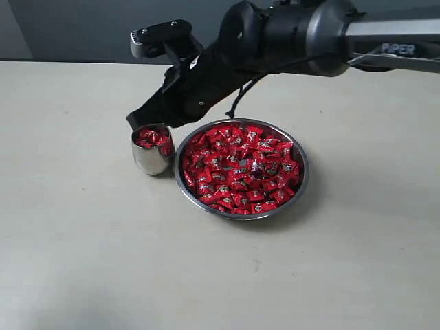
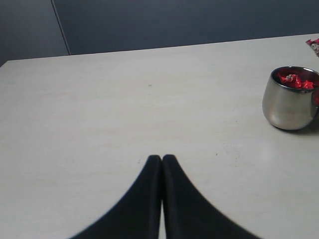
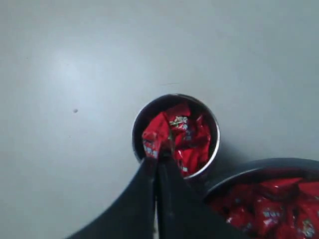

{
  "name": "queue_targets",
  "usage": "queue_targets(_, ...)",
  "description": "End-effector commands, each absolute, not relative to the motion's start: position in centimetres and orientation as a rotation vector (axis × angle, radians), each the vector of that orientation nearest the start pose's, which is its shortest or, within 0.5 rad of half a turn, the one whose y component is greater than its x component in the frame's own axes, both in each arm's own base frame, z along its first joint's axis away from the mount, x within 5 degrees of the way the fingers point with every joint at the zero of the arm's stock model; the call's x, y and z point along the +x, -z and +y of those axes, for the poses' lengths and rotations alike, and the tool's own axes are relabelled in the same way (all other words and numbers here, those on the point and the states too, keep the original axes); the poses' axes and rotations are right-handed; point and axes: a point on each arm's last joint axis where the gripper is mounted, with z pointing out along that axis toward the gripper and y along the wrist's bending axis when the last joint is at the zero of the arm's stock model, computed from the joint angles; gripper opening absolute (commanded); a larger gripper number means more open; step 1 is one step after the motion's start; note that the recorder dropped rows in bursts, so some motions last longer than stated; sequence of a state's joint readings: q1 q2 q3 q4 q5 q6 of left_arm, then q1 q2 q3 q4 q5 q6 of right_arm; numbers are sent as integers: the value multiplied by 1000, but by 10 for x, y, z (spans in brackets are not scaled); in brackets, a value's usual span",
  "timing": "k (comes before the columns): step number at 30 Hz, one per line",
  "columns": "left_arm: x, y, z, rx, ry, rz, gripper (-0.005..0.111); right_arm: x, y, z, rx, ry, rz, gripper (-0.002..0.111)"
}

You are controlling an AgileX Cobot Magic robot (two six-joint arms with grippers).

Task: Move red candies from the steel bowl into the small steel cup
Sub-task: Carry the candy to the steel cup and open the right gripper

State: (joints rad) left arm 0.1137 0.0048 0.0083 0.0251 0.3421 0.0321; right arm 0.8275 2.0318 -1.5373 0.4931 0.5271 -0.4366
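The pinched red candy (image 3: pixel 157 133) is hanging above the small steel cup's opening (image 1: pixel 152 137), so the robot's right gripper goes on lowering until its fingers get to the cup's rim, and then let go.
The steel bowl (image 1: pixel 303 176) sits mid-table, heaped with red candies (image 1: pixel 240 168). Just to its left stands the small steel cup (image 1: pixel 151 159), with several red candies (image 1: pixel 151 136) inside. My right gripper (image 1: pixel 133 122) reaches across and hovers over the cup's left rim. In the right wrist view that gripper (image 3: pixel 157 158) is shut, and a red candy (image 3: pixel 153 133) is pinched at its tips above the cup (image 3: pixel 215 144). The bowl's rim (image 3: pixel 249 172) lies beside it. My left gripper (image 2: pixel 162 158) is shut and empty over bare table, well away from the cup (image 2: pixel 289 104).
The pale tabletop (image 1: pixel 82 240) spreads wide around both vessels. A dark wall (image 1: pixel 82 27) runs behind the table's far edge. The right arm's black body (image 1: pixel 289 34) spans above the bowl's back side.
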Motion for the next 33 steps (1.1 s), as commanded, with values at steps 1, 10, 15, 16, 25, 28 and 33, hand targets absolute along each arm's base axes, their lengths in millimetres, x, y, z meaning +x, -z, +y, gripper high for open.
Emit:
queue_targets(1,53,-183,7,-55,-124,1822,0,301,-200,363,-1142,-673,2291,-1)
queue_targets(10,53,-183,7,-55,-124,1822,0,312,-172,376,-1151,-664,2322,-1)
queue_targets(15,53,-183,7,-55,-124,1822,0,313,-165,375,-1184,-625,2322,-1)
queue_targets(16,53,-183,7,-55,-124,1822,0,314,-165,375,-1189,-618,2319,-1)
queue_targets(25,53,-183,7,-55,-124,1822,0,314,-166,374,-1194,-613,2315,-1)
queue_targets(28,53,-183,7,-55,-124,1822,0,314,-167,374,-1193,-612,2311,-1)
queue_targets(33,53,-183,7,-55,-124,1822,0,314,-166,374,-1209,-590,2300,3)
